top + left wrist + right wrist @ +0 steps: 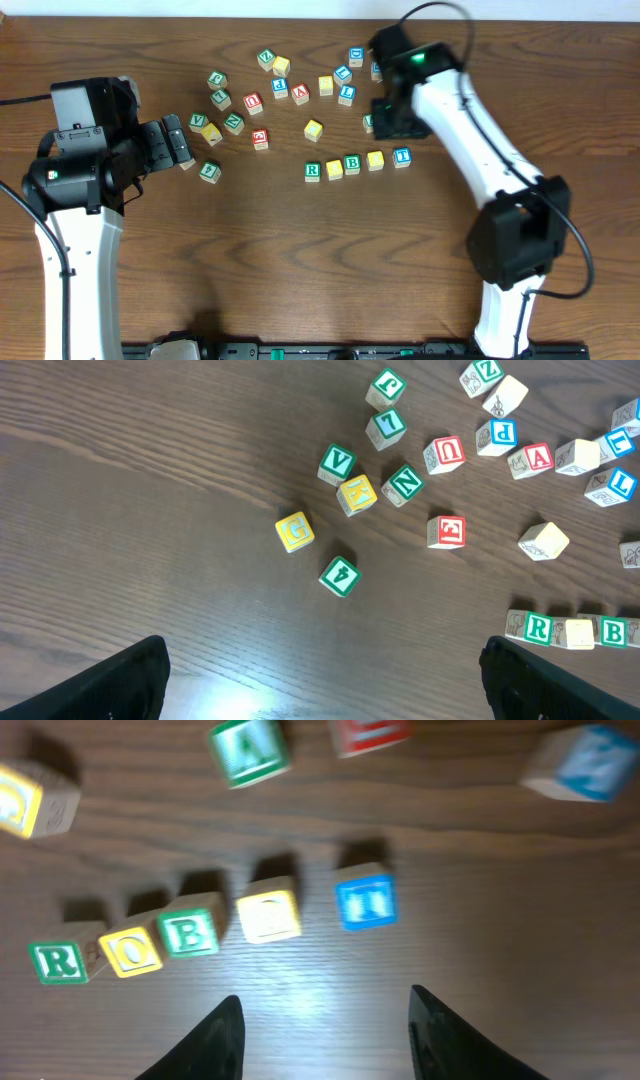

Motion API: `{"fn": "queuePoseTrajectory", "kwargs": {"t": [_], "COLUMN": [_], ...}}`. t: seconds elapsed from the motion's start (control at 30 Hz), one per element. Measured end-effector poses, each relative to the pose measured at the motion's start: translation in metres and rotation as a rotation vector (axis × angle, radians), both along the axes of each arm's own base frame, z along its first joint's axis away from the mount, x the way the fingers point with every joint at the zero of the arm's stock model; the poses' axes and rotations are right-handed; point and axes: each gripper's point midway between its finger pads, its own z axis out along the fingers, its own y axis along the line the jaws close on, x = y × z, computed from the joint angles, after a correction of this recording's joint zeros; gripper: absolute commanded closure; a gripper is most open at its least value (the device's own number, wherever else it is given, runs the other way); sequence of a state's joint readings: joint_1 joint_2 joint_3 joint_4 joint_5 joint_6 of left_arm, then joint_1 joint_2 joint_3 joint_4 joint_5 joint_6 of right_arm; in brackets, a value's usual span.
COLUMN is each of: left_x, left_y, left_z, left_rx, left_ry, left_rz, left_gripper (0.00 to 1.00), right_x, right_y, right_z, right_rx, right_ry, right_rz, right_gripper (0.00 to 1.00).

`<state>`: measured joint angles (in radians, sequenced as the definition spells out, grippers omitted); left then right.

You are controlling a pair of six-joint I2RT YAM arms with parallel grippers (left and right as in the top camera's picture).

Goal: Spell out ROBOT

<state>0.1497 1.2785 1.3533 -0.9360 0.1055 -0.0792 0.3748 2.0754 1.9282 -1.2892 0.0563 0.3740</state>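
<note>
Gaps split the row before the blue T and the green R's end stands free, so my left gripper should brace that end while my right gripper pushes the blue T.
Five cubes stand in a row, bowed slightly, on the wooden table: green R (312, 171), yellow cube (334, 169), green B (352, 164), yellow cube (375, 160), blue T (401, 157). The right wrist view shows the same row, R (58, 961) through T (365, 901), with a small gap before the T. My right gripper (325, 1015) hovers just behind the row, open and empty; overhead it sits at the row's far right end (388, 122). My left gripper (183, 145) rests wide open at the left, holding nothing, well away from the row.
Loose cubes lie scattered behind the row: a yellow one (313, 129), red-lettered ones (260, 139) (253, 102), and green and blue ones toward the back. More sit in front of the left gripper, among them a yellow G (294, 531) and a green 4 (339, 575).
</note>
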Motion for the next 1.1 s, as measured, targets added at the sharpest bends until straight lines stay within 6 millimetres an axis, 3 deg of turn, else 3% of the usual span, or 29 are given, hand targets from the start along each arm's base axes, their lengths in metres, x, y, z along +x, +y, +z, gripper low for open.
{"fn": "queuePoseTrajectory", "kwargs": {"t": [0.1,0.33,0.63,0.67,0.83,0.93,1.1], "left_x": [0.0,0.008,0.016,0.016,0.018,0.023,0.037], "left_y": [0.0,0.001,0.002,0.001,-0.01,-0.019,-0.042], "left_z": [0.0,0.006,0.013,0.013,0.009,-0.007,-0.064], "left_rx": [0.0,0.006,0.01,0.008,-0.051,-0.109,-0.21], "left_ry": [0.0,-0.04,-0.081,-0.081,-0.077,-0.031,0.135], "left_rz": [0.0,0.0,-0.001,-0.003,-0.039,-0.037,-0.004], "left_gripper": [0.02,0.02,0.02,0.11,0.92,0.93,0.93], "right_x": [0.006,0.014,0.01,0.01,0.007,0.008,0.009], "right_y": [-0.029,-0.086,-0.09,-0.089,-0.083,-0.081,-0.08], "right_z": [0.005,-0.012,-0.062,-0.067,-0.084,-0.093,-0.103], "right_rx": [-0.003,-0.025,0.016,0.025,0.06,0.07,0.076], "right_ry": [0.003,0.046,0.108,0.107,0.11,0.099,0.084], "right_rz": [-0.052,-0.125,-0.064,-0.058,-0.04,-0.032,-0.026], "right_gripper": [0.55,0.6,0.6,0.59,0.6,0.6,0.63]}}
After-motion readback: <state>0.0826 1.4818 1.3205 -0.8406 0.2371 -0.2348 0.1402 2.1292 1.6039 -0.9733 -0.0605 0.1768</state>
